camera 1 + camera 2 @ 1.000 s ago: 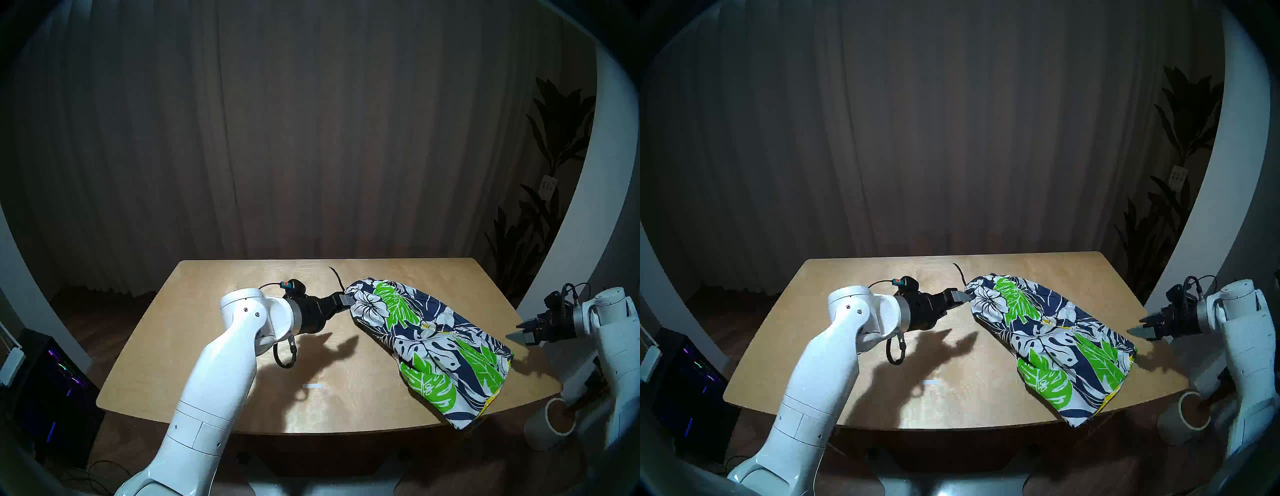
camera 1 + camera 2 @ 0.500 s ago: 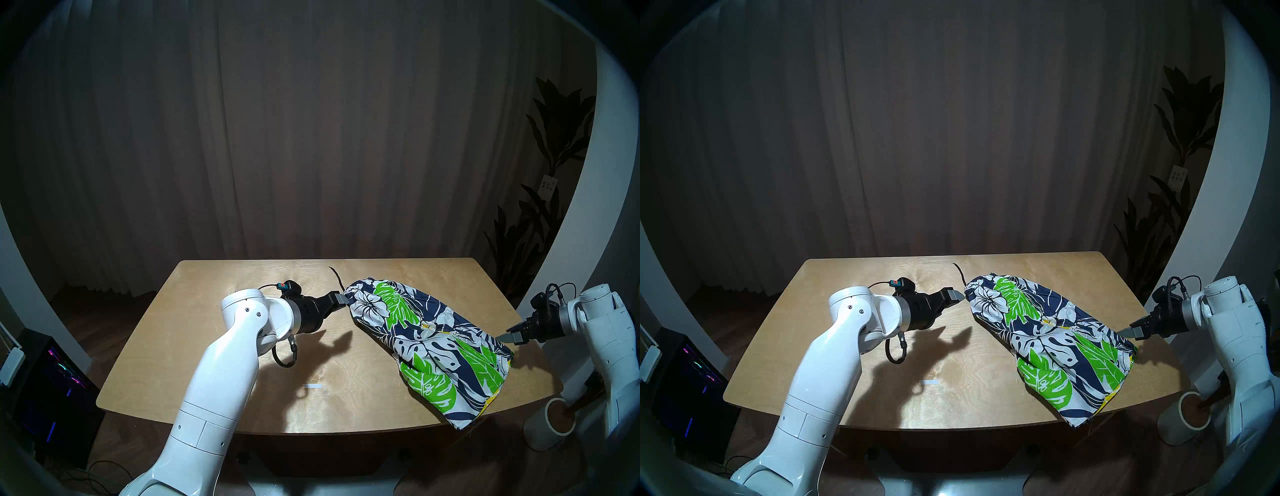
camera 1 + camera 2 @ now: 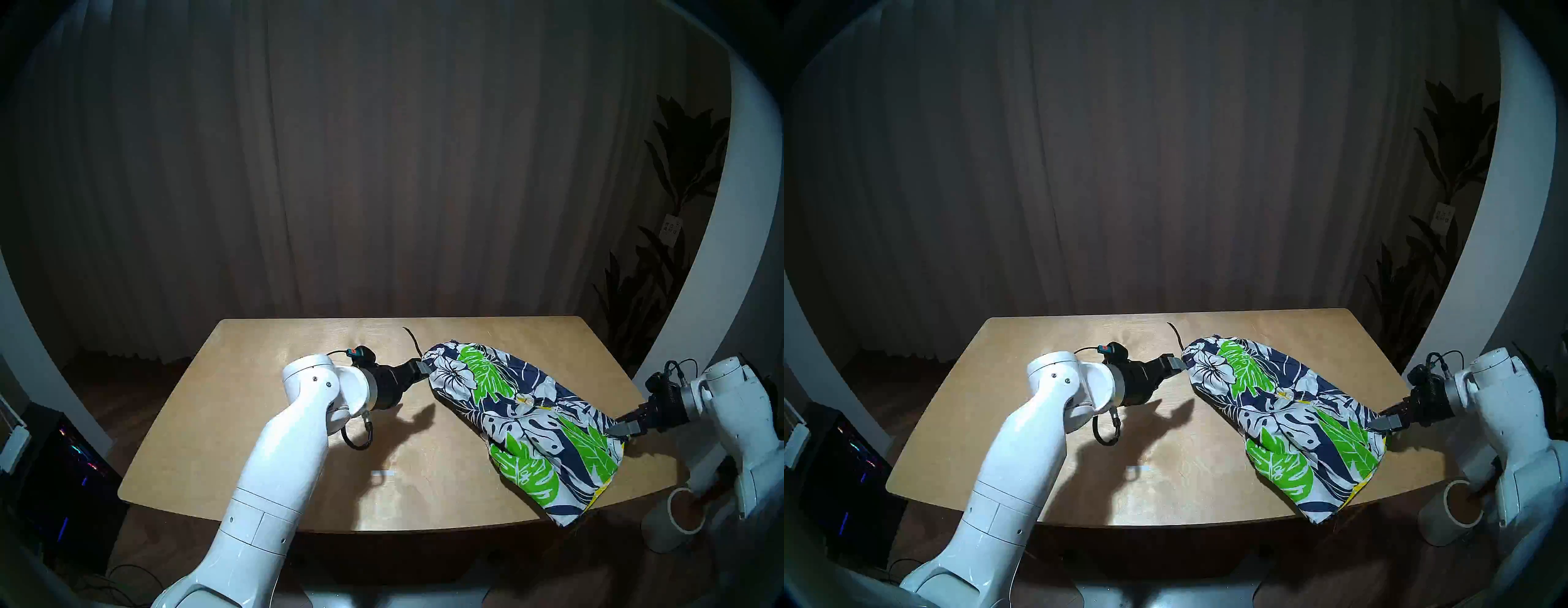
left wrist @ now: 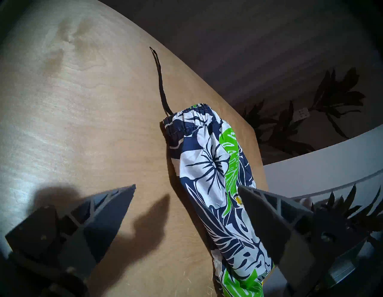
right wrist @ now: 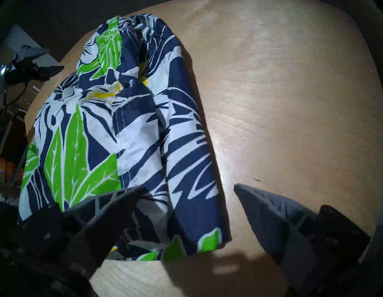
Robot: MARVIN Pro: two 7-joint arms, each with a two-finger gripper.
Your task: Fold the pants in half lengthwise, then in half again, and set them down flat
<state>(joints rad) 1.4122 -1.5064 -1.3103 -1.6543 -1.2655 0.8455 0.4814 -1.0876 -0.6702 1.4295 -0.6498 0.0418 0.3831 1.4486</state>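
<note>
A sliver of yellow (image 3: 598,493) is showing along the pants' hem, so I expect the pants (image 3: 541,430) to turn up a yellow patch when I fold them toward their waistband.
The pants (image 3: 522,420), navy shorts with white and green leaf print, lie folded lengthwise and slanted on the right half of the table (image 3: 254,424). The waistband is at the far centre. The hems hang over the near right edge. A black drawstring (image 3: 411,337) trails from the waistband. My left gripper (image 3: 418,373) is open at the waistband's left corner; in the left wrist view (image 4: 186,186) one finger is over the cloth (image 4: 209,166) and one over bare wood. My right gripper (image 3: 621,429) is open at the leg's far hem corner, straddling the cloth edge (image 5: 124,124).
A short white tape strip (image 3: 383,473) lies on the table near the front centre. A white bin (image 3: 679,518) stands on the floor off the table's right front corner. A computer with lit lights (image 3: 72,458) sits at the left. A plant (image 3: 662,254) stands at the back right.
My right gripper has moved left and down from beside the table onto the pants' hem corner. My left arm has shifted slightly toward the waistband. The pants have not moved.
</note>
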